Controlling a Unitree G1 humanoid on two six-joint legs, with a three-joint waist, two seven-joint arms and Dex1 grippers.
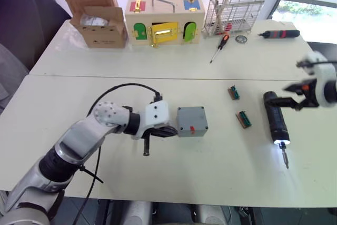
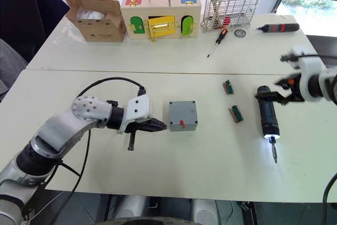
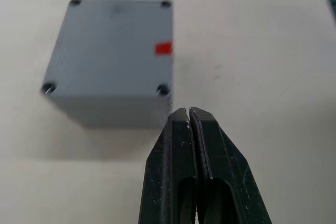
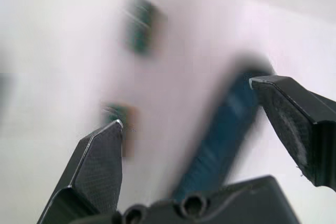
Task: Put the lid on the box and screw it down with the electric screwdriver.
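My gripper will carry the electric screwdriver [image 1: 275, 117], whose tip [image 1: 283, 144] glows white now, bit-down over the box, so the bit will reach a screw at the corner of the lid.
The grey box [image 1: 191, 123] stands mid-table with a red mark on its near side. The lid [image 3: 113, 45], a flat grey plate with corner holes, lies on top of it. My left gripper [image 1: 171, 131] is shut and empty, its tips just beside the box's near left corner. Further right, the black electric screwdriver [image 1: 276, 122] lies flat on the table with its lit tip pointing toward the front edge. My right gripper [image 1: 295, 98] is open above the screwdriver's rear end, not yet around it.
Two small green connector pieces [image 1: 234, 93] [image 1: 243, 119] lie between box and screwdriver. At the back stand a cardboard carton [image 1: 97, 11], a wooden box with coloured doors [image 1: 163, 25] and a wire rack [image 1: 234, 6]. A manual screwdriver [image 1: 220, 47] and a black pen-like tool [image 1: 279, 34] lie there too.
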